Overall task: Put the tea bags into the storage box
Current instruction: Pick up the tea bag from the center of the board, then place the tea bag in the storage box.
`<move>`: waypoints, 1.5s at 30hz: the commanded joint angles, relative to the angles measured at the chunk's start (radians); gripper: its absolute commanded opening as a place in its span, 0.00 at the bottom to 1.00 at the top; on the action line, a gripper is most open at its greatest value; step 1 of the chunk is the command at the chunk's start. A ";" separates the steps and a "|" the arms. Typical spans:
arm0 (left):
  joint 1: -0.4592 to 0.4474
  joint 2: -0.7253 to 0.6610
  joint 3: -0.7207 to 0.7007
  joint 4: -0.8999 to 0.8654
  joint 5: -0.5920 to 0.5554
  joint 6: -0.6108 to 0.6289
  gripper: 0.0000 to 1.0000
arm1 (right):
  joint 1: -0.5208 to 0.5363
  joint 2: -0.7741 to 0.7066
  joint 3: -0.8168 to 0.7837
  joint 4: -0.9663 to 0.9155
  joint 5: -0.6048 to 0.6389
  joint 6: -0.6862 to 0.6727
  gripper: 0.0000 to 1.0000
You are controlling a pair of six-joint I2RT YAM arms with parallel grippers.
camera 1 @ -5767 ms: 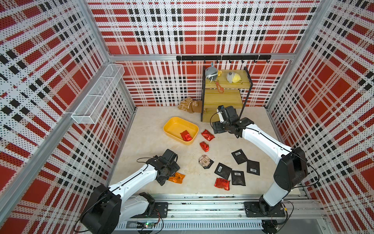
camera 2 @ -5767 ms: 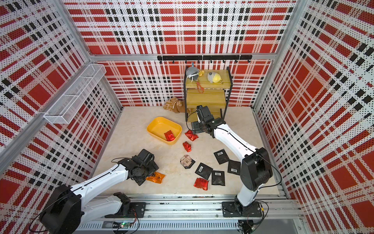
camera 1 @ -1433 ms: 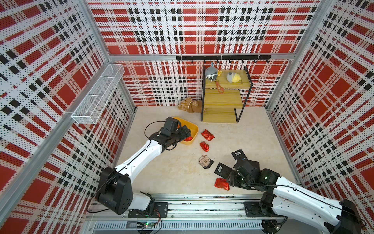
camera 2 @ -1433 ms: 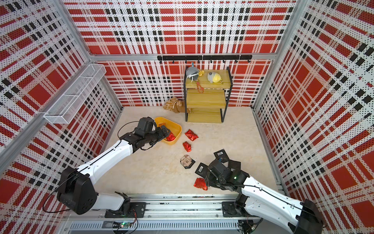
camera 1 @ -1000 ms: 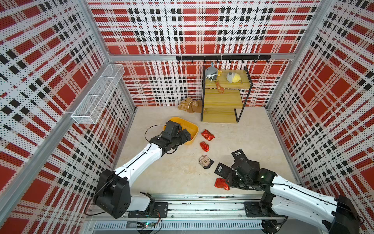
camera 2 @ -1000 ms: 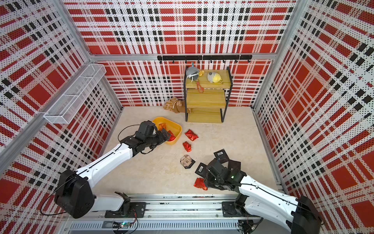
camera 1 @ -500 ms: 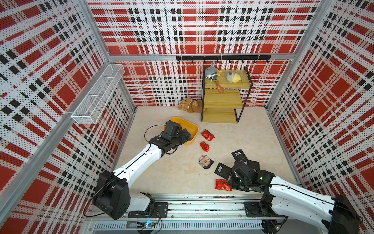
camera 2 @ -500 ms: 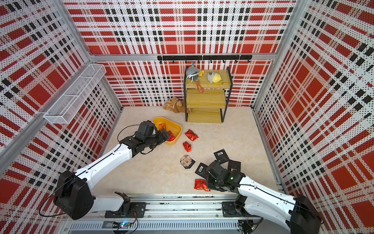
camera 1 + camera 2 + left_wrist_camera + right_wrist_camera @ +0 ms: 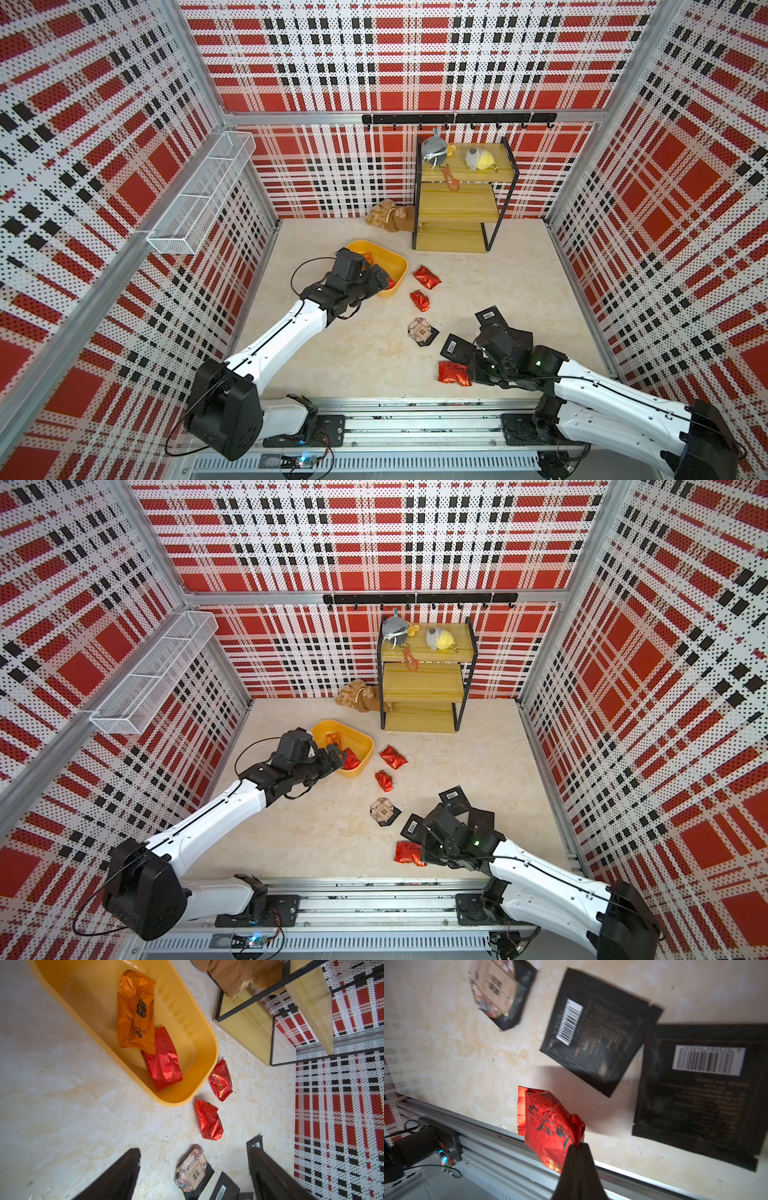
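My right gripper should keep carrying its load, as the red tea bag in my right gripper (image 9: 408, 852) hangs clear of the black sachets, until it is over the yellow storage box (image 9: 348, 739).
The yellow storage box (image 9: 395, 264) holds an orange foil tea bag (image 9: 136, 1012) and a red one (image 9: 164, 1064). My left gripper (image 9: 194, 1148) hangs open and empty by the box's near rim. Two red tea bags (image 9: 427, 276) (image 9: 419, 300) lie on the floor beside the box. Near the front edge my right gripper (image 9: 577, 1146) is shut on the crimped end of another red tea bag (image 9: 550, 1124), which also shows in both top views (image 9: 454, 373). Black barcode sachets (image 9: 593, 1041) (image 9: 702, 1088) and a patterned packet (image 9: 420, 330) lie close by.
A wooden shelf in a black frame (image 9: 457, 208) stands at the back with plush toys (image 9: 478, 158) on top. A brown plush (image 9: 390, 216) lies beside it. A white wire basket (image 9: 199, 191) hangs on the left wall. The metal rail (image 9: 374, 415) borders the front.
My right gripper's jaws have closed on the red tea bag near the front edge. The left arm, which brought the orange tea bag to the box earlier, has drawn back slightly from over it and is now open.
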 commanded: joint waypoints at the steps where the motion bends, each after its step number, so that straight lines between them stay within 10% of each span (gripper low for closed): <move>1: -0.002 -0.050 -0.058 0.005 -0.003 -0.016 0.88 | 0.005 0.021 0.116 -0.011 0.046 -0.034 0.00; 15: 0.022 -0.217 -0.156 -0.024 -0.039 -0.066 0.88 | -0.190 0.606 0.728 0.142 -0.021 -0.371 0.00; 27: 0.049 -0.213 -0.156 -0.023 -0.021 -0.056 0.88 | -0.236 1.175 1.327 0.141 -0.183 -0.399 0.02; 40: 0.026 -0.197 -0.158 -0.024 -0.027 -0.059 0.88 | -0.259 1.222 1.390 0.108 -0.144 -0.447 0.65; 45: 0.002 -0.193 -0.171 -0.024 -0.040 -0.066 0.88 | -0.257 1.125 1.284 -0.029 -0.032 -0.564 0.73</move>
